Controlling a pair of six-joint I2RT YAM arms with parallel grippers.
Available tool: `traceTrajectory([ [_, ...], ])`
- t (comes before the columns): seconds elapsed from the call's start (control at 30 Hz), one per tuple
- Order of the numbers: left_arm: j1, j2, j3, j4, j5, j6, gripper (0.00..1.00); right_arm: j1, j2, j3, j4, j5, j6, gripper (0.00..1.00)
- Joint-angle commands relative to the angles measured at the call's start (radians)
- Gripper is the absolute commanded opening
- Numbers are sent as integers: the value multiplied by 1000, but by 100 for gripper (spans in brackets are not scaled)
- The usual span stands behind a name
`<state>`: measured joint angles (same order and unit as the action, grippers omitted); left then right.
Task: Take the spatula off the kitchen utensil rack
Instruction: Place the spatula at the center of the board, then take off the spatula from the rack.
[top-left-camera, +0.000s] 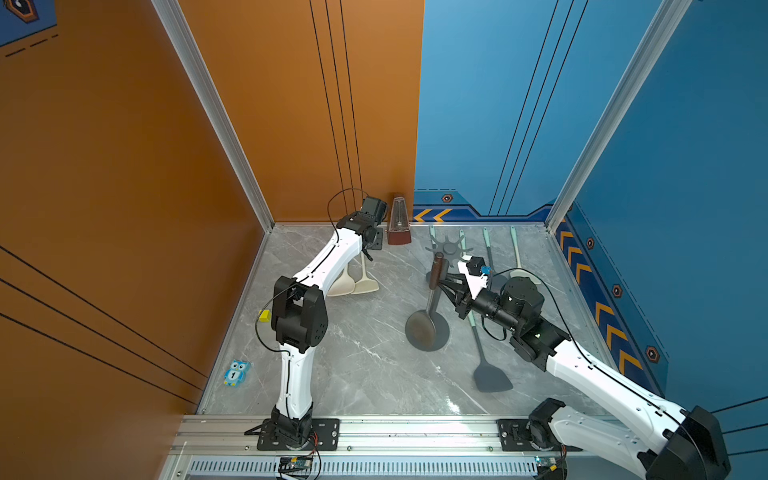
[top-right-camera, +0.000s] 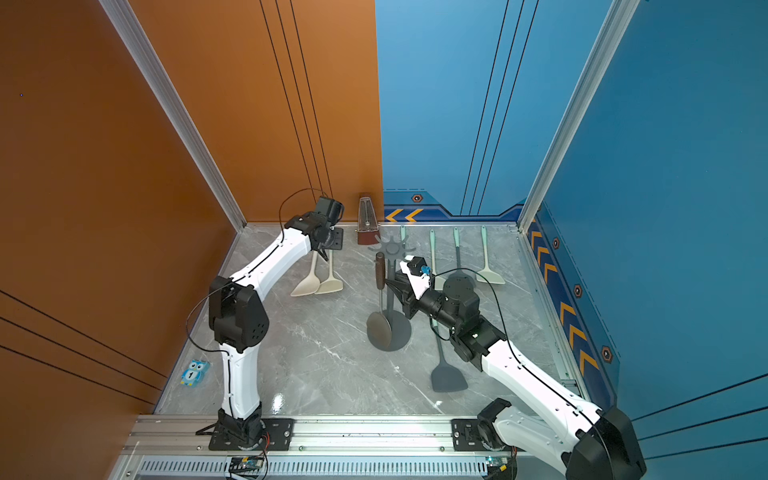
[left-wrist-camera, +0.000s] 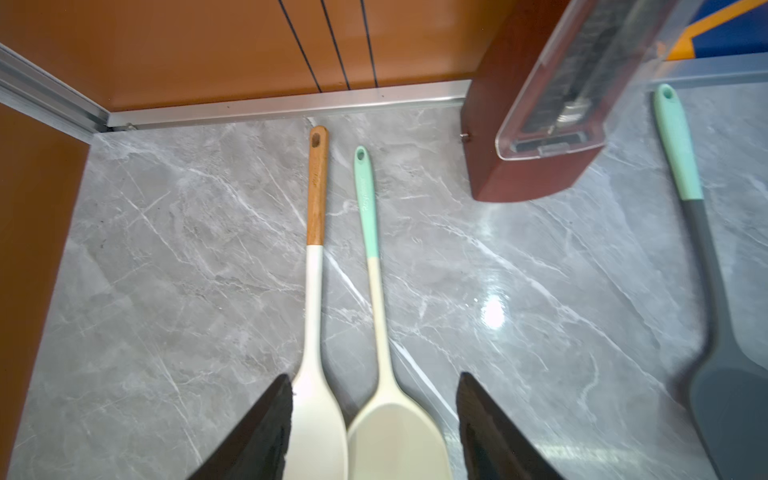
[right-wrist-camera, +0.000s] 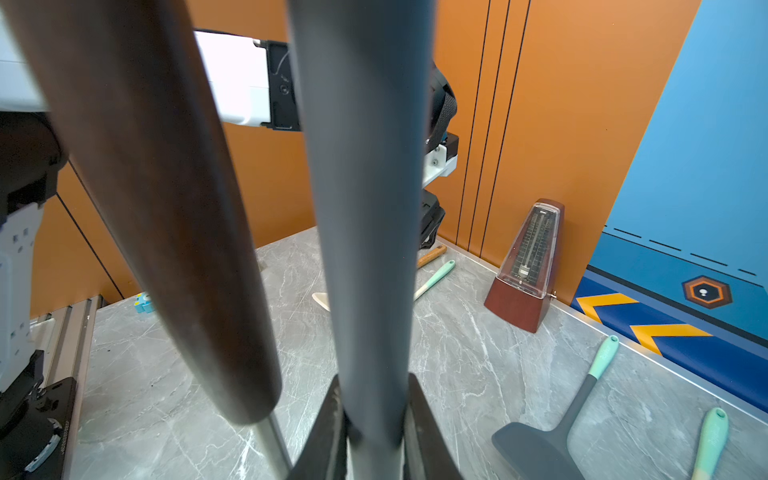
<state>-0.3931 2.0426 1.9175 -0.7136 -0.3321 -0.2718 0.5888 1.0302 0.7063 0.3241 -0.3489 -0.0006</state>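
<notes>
My left gripper should keep on toward the hanging spatula and close just below the spatula's handle (top-right-camera: 380, 299), while my right gripper steadies the rack's pole (top-right-camera: 390, 299).
The kitchen utensil rack (top-left-camera: 448, 248) stands upright on its round base (top-left-camera: 444, 334) right of the table's middle, in both top views. The spatula (top-left-camera: 436, 272), with a dark brown wooden handle and a round metal head, hangs from the rack's crown beside the pole (top-right-camera: 390, 295). My right gripper (right-wrist-camera: 372, 376) is shut on the grey pole (right-wrist-camera: 365, 208), with the spatula's handle (right-wrist-camera: 158, 208) just beside it. My left gripper (left-wrist-camera: 374, 376) is open at the far left, above two cream utensils (left-wrist-camera: 313, 299) lying on the table, with nothing between its fingers.
A metronome (top-left-camera: 399, 224) stands at the back wall. A dark grey turner (top-left-camera: 490, 378) lies at the front right under the right arm. Mint-handled utensils (top-left-camera: 517, 253) lie at the back right. A yellow block (top-left-camera: 264, 315) and an owl toy (top-left-camera: 237, 372) sit by the left edge.
</notes>
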Motion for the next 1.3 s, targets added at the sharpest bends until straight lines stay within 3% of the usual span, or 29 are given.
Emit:
traceTrajectory([
  [0.0, -10, -100, -84, 57, 83, -20, 65, -13, -3, -50, -154, 17, 17, 0],
  [0.2, -39, -280, -287, 155, 137, -24, 64, -13, -21, -58, -157, 27, 17, 0],
  [0.4, -68, -528, -604, 332, 270, -52, 64, -11, -40, -61, -162, 43, 19, 0],
  [0.57, -144, -810, -988, 667, 376, -71, 64, -9, -76, -76, -155, 68, 25, 0],
  [0.67, -209, -967, -1177, 838, 380, -91, 66, -4, -91, -72, -175, 75, 24, 0],
  [0.93, -401, -1152, -1285, 848, 330, 100, 66, 12, -111, -77, -198, 109, 28, 0],
  [1.27, -495, -1187, -1277, 909, 347, 212, 66, 36, -99, -78, -197, 151, 29, 0],
])
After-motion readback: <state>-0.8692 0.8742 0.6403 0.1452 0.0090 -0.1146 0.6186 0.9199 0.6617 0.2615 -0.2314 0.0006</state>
